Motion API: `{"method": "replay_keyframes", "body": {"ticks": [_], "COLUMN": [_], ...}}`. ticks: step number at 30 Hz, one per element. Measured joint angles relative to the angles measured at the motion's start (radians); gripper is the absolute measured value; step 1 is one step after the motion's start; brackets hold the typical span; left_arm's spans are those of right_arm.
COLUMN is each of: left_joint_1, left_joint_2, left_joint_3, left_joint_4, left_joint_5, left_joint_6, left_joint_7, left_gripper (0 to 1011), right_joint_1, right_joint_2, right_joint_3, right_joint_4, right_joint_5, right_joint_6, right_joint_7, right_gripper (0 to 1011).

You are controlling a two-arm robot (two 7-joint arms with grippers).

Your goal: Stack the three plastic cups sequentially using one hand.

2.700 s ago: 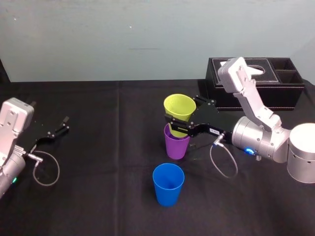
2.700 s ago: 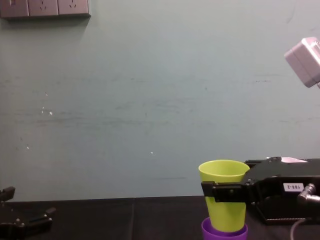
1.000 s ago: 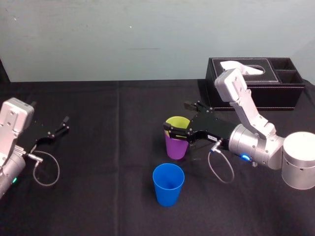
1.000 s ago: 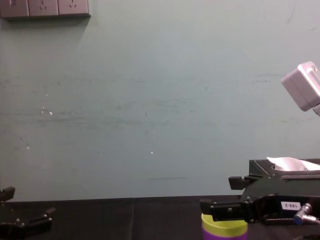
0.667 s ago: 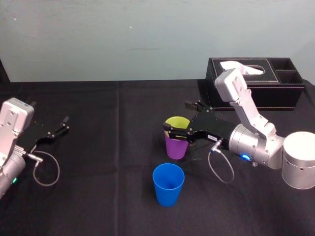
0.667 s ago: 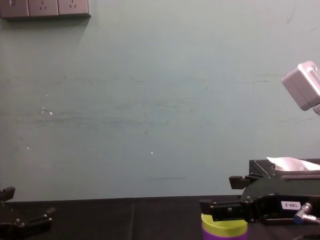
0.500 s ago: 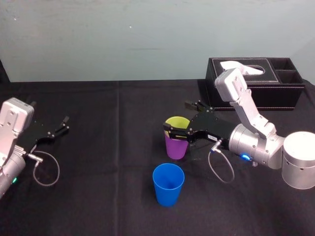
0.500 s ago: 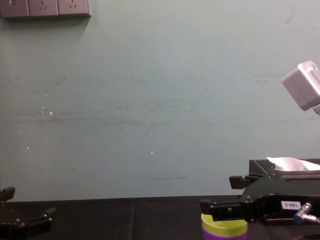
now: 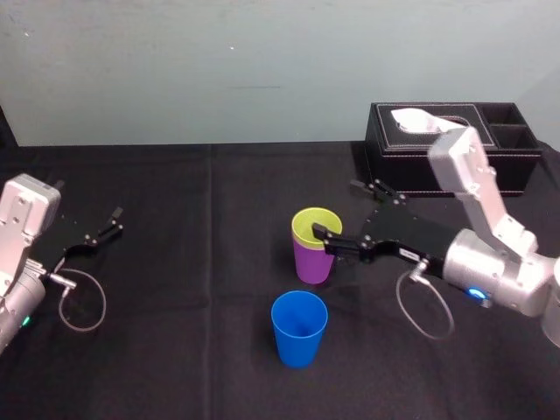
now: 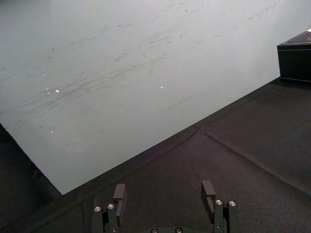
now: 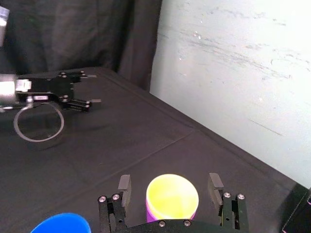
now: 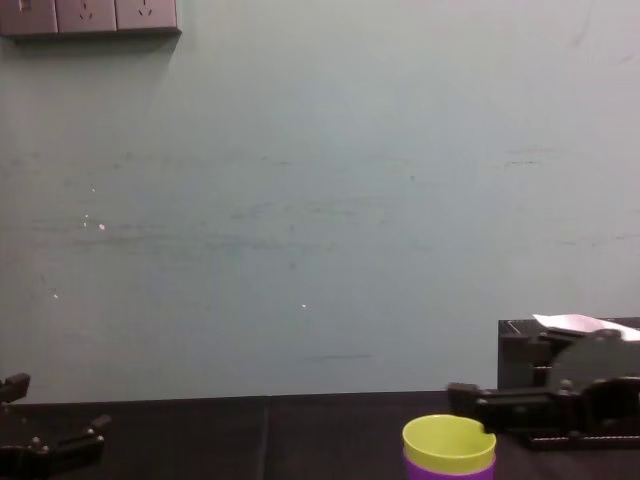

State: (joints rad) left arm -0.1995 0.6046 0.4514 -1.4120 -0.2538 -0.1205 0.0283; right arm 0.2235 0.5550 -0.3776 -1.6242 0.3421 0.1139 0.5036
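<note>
My gripper will lower the blue cup [image 11: 62,224], which should nest almost as deep, since the yellow-green cup shows just its upper part [image 12: 449,463] above the purple cup.
The yellow-green cup [image 9: 316,222] sits nested inside the purple cup [image 9: 312,263] near the middle of the black table. The blue cup [image 9: 299,329] stands alone, closer to me. My right gripper [image 9: 338,210] is open just right of the nested pair, and its near finger overlaps the yellow-green rim. In the right wrist view the yellow-green cup [image 11: 172,195] lies between the spread fingers [image 11: 124,184] with a gap on each side. From the chest, the nested yellow-green cup [image 12: 448,443] shows left of the right gripper [image 12: 472,398]. My left gripper [image 9: 107,226] is parked open at the far left.
A black tissue box [image 9: 455,150] stands at the back right, behind the right arm. A cable loop [image 9: 80,301] lies by the left arm. Bare black cloth [image 9: 192,289] stretches between the left gripper and the cups.
The right gripper lowered the yellow-green cup into the purple cup, opened, and drew back to the right. The cup stays nested. The left arm has not moved.
</note>
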Motion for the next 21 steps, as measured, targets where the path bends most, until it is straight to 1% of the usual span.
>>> {"method": "replay_keyframes", "body": {"ticks": [1, 2, 8, 9, 11, 17, 21], "left_joint_1": [0.0, 0.0, 0.0, 0.0, 0.0, 0.0, 0.0], "left_joint_2": [0.0, 0.0, 0.0, 0.0, 0.0, 0.0, 0.0], "left_joint_3": [0.0, 0.0, 0.0, 0.0, 0.0, 0.0, 0.0], "left_joint_4": [0.0, 0.0, 0.0, 0.0, 0.0, 0.0, 0.0], "left_joint_5": [0.0, 0.0, 0.0, 0.0, 0.0, 0.0, 0.0], "left_joint_6": [0.0, 0.0, 0.0, 0.0, 0.0, 0.0, 0.0], "left_joint_7": [0.0, 0.0, 0.0, 0.0, 0.0, 0.0, 0.0], "left_gripper": [1010, 1010, 1010, 1010, 1010, 1010, 1010], "right_joint_1": [-0.009, -0.027, -0.085, -0.098, -0.115, -0.144, -0.152], "right_joint_2": [0.008, 0.026, 0.081, 0.095, 0.111, 0.139, 0.15], "right_joint_3": [0.005, 0.014, 0.04, 0.045, 0.05, 0.048, 0.033], "right_joint_4": [-0.007, -0.016, -0.036, -0.036, -0.035, -0.02, -0.008], "right_joint_5": [0.005, 0.016, 0.047, 0.056, 0.066, 0.077, 0.076], "right_joint_6": [-0.007, -0.023, -0.084, -0.103, -0.134, -0.187, -0.213], "right_joint_7": [0.004, 0.015, 0.053, 0.068, 0.088, 0.126, 0.15], "right_gripper": [1002, 1002, 1002, 1002, 1002, 1002, 1002]}}
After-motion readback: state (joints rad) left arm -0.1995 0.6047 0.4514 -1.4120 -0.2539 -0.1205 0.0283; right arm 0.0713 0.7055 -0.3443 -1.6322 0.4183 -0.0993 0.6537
